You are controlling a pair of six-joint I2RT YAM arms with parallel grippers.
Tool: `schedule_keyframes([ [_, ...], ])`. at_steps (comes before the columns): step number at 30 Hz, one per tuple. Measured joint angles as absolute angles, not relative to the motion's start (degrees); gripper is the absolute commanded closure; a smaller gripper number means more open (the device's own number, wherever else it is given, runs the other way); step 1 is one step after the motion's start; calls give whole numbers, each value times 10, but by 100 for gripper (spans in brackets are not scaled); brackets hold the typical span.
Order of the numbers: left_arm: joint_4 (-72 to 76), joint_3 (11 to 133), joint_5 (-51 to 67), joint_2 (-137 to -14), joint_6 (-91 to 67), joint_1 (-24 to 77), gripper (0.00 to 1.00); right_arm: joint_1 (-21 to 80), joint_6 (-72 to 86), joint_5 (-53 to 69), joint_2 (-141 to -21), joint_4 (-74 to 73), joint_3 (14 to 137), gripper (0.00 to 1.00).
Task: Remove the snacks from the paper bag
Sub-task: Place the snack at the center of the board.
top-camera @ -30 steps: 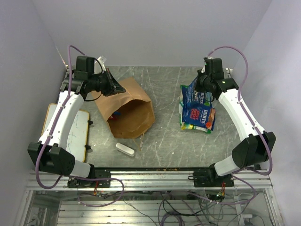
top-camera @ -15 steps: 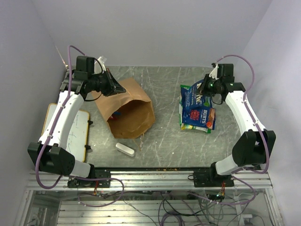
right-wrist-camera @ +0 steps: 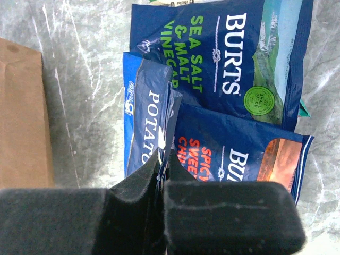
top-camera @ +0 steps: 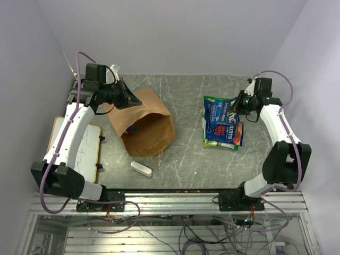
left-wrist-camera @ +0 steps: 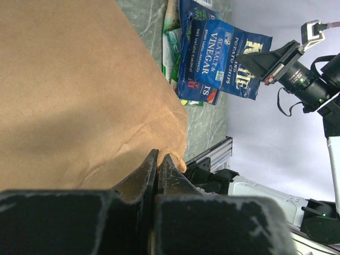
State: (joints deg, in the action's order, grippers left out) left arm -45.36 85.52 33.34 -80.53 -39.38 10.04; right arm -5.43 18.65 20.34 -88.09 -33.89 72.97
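Note:
The blue potato-chip packet (top-camera: pixel 219 112) is hanging over the Burts packets, clear of the paper bag, so the robot's right gripper keeps laying it down until it rests there.
The brown paper bag (top-camera: pixel 142 123) lies on its side, its open mouth facing the near edge. A bit of blue and red shows inside the mouth. My left gripper (top-camera: pixel 130 99) is shut on the upper rim of the bag's mouth (left-wrist-camera: pixel 178 159); the bag fills the left part of the left wrist view (left-wrist-camera: pixel 79 90). Several blue and green snack packets (top-camera: pixel 223 130) lie piled at the right. My right gripper (top-camera: pixel 240 104) is shut on a blue potato-chip packet (right-wrist-camera: pixel 144 125) and holds it just above the pile, over two Burts packets (right-wrist-camera: pixel 223 58). The held packet also shows in the left wrist view (left-wrist-camera: pixel 228 56).
A small white oblong block (top-camera: pixel 141 168) lies in front of the bag's mouth. A white board with a wooden frame (top-camera: pixel 85 151) lies at the left edge under my left arm. Walls close in the back and sides.
My right gripper has swung outward to the right with the blue packet in it, drawing it over the pile. The left arm and the bag have not moved.

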Motion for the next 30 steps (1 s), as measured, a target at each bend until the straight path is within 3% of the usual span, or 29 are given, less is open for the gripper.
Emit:
schedule_keyframes([
  [25,-446,841,337,-790,-406,99,93,-66,140,102,-996,-336,729,96],
  [30,-443,837,338,-789,-409,99,93,-66,137,99,-1002,-336,729,88],
])
